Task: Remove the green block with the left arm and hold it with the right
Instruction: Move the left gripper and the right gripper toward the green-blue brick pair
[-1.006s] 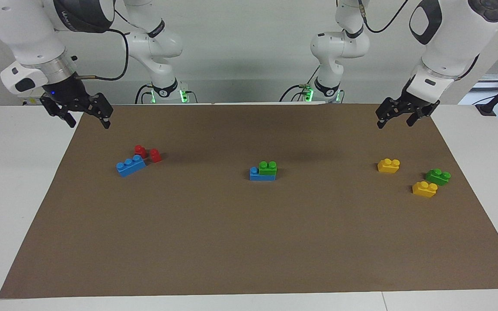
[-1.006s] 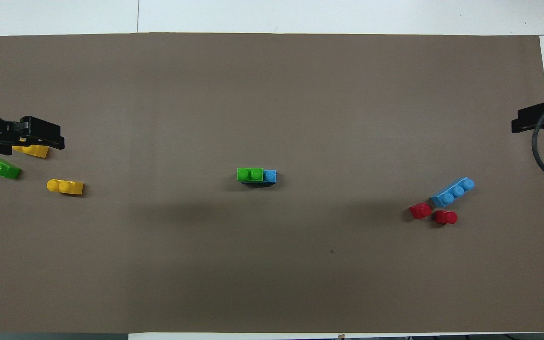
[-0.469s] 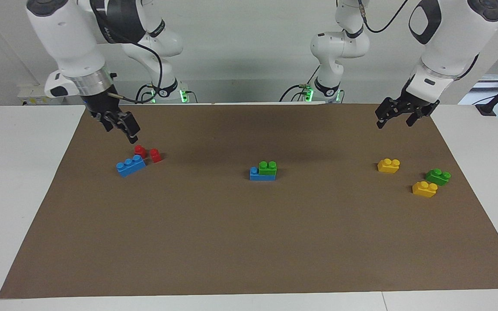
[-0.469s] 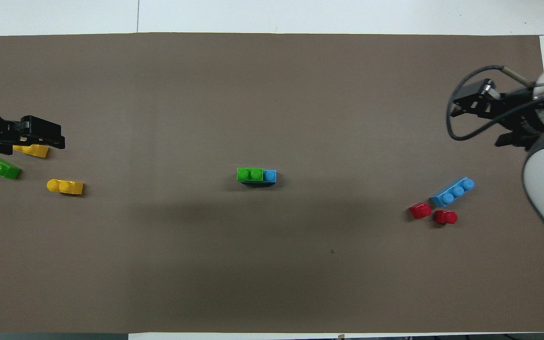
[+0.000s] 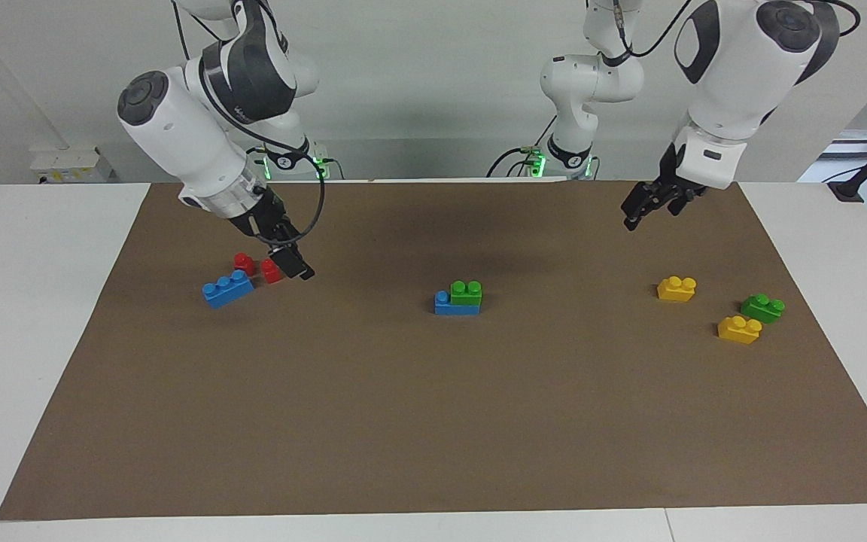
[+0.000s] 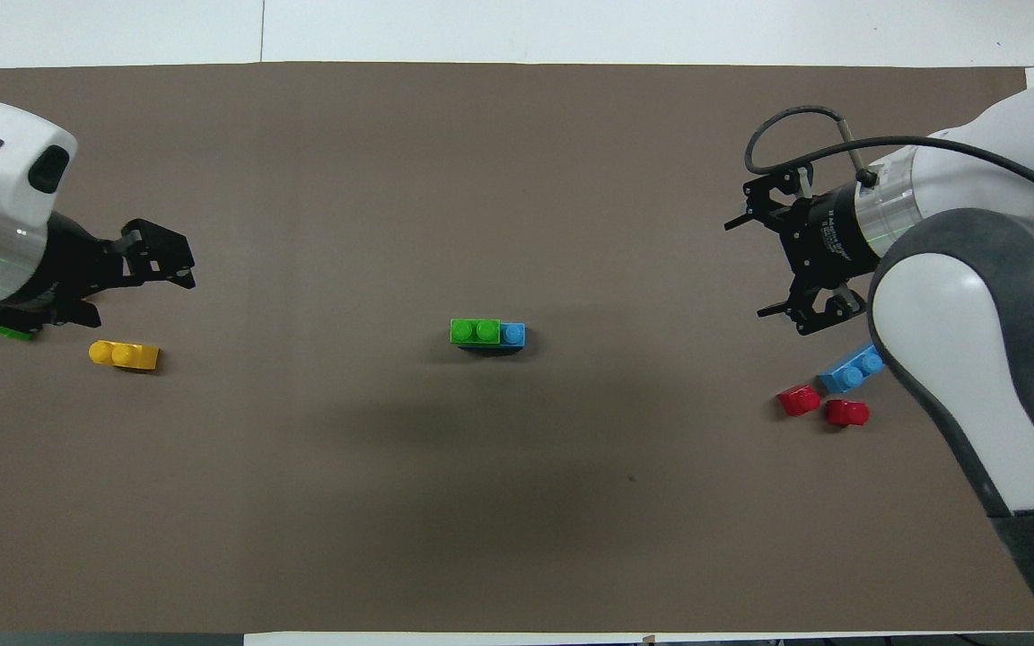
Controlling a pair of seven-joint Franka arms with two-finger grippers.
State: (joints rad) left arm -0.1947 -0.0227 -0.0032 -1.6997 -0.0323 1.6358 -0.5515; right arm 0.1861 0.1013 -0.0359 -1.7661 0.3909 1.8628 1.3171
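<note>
The green block leaves the near end of the blue brick free. My right gripper should therefore keep going toward that near end until its fingers can close there.
A green block sits pressed on one end of a blue brick at the middle of the brown mat; it also shows in the overhead view. A second green block lies loose at the left arm's end, mostly hidden under the left arm in the overhead view. My left gripper is open and empty, up over the mat near the yellow bricks. My right gripper is open and empty, over the mat beside the red blocks, its fingers spread wide in the overhead view.
Two yellow bricks lie at the left arm's end. A loose blue three-stud brick and two red blocks lie at the right arm's end. The brown mat covers the white table.
My right arm has swung from the mat's edge to beside the red blocks, toward the middle. My left gripper has shifted slightly toward the middle. No brick has moved.
</note>
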